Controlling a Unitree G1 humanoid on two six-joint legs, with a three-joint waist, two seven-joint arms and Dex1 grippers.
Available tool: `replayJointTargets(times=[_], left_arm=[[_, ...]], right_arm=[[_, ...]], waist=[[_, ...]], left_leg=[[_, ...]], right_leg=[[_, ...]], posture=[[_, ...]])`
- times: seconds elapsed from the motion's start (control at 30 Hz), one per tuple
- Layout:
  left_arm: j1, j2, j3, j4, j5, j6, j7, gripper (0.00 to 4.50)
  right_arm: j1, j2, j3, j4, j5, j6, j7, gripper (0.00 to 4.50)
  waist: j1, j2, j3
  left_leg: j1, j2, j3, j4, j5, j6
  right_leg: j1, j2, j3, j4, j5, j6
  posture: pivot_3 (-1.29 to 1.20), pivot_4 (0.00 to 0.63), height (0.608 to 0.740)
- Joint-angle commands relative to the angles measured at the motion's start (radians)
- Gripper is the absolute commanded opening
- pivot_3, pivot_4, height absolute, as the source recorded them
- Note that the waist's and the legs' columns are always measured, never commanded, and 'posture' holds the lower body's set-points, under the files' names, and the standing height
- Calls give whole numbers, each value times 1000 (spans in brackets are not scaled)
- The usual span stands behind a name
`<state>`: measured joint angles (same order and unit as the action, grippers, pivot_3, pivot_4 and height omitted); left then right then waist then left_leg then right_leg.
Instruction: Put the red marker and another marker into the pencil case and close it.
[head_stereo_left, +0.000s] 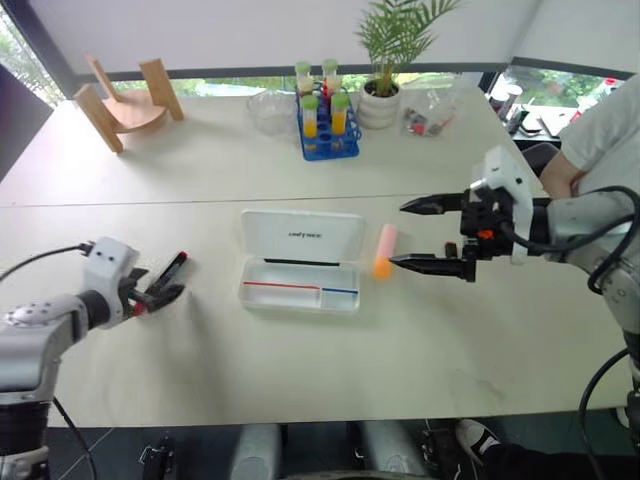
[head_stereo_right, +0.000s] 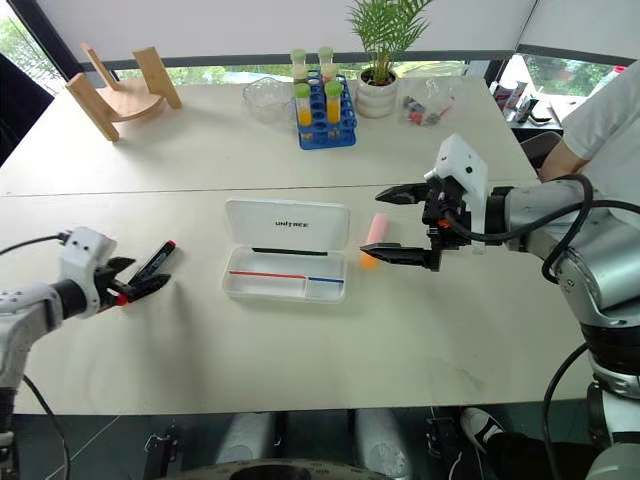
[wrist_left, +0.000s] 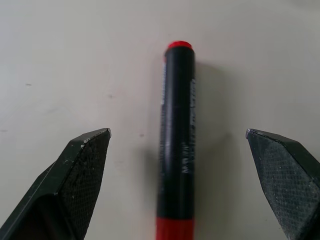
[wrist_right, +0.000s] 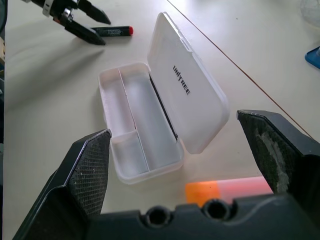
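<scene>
The front compartment is long and narrow up to its divider, so I expect the pink-orange highlighter to lie flat and almost fill it when the robot lowers the highlighter.
The red marker lies flat on the table at the left, black with red ends. My left gripper is open and low over it, and in the left wrist view the marker lies between the two spread fingers, touching neither. The white pencil case stands open mid-table with its lid tipped back. The pink-orange highlighter lies just right of the case. My right gripper hovers open above the highlighter, empty. Through the right wrist view I look past the highlighter to the case.
At the back of the table stand a blue rack of tubes, a potted plant, a glass bowl and a wooden stand. A person in a white sleeve is at the far right.
</scene>
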<state>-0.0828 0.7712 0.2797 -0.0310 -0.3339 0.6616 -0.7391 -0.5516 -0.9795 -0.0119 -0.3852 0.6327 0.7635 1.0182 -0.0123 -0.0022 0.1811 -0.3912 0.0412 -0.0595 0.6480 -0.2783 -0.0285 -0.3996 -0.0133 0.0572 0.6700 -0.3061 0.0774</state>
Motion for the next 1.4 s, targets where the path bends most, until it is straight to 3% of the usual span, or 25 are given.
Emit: replayJointTargets(times=[0.03,0.27,0.37,0.47,0.67,0.87,1.2,1.4], left_arm=[[-19,-5,-46,108,30,-89,-38,3585],[-38,53,-61,173,17,-158,-164,255],[-114,102,-79,29,-80,-130,-308,246],[-329,102,-171,-38,-126,-101,-414,246],[-647,13,-429,35,-64,-159,-619,246],[-733,-137,-622,191,83,-313,-667,246],[-767,-215,-678,334,246,-459,-616,246],[-756,-220,-670,335,273,-447,-607,3139]], right_arm=[[-9,-25,-49,-25,9,11,1,4500],[4,-34,-80,-47,18,41,-17,4500],[8,-34,-85,-48,13,42,-22,4500],[4,-30,-86,-48,13,45,-30,4500],[25,-30,-105,-65,13,42,-53,4500],[98,-26,-174,-133,39,79,-113,4500],[149,-29,-220,-187,75,108,-163,4500],[149,-26,-209,-187,79,105,-166,4500]], waist=[[1,2,-1],[-2,3,-1],[-3,2,-1],[21,0,1],[12,1,0],[-7,2,1],[-1,2,1],[-2,2,1]], left_leg=[[0,0,0,0,0,0],[1,-1,0,0,0,-1],[1,0,0,0,0,-1],[-2,0,-2,0,1,-3],[-1,-4,0,1,3,-5],[-2,-2,-1,0,0,0],[-2,-3,-1,1,1,0],[-2,-3,-1,1,1,0]], right_leg=[[0,0,0,0,0,0],[1,0,0,0,0,0],[0,0,0,0,0,0],[0,0,-3,0,0,0],[1,-1,-1,-1,1,2],[-1,3,1,-1,1,1],[0,2,1,0,1,2],[0,2,1,0,1,2]], posture=[[0,150,740],[0,150,740],[0,150,740],[0,150,740],[0,150,740],[0,150,740],[0,150,740],[0,150,740]])
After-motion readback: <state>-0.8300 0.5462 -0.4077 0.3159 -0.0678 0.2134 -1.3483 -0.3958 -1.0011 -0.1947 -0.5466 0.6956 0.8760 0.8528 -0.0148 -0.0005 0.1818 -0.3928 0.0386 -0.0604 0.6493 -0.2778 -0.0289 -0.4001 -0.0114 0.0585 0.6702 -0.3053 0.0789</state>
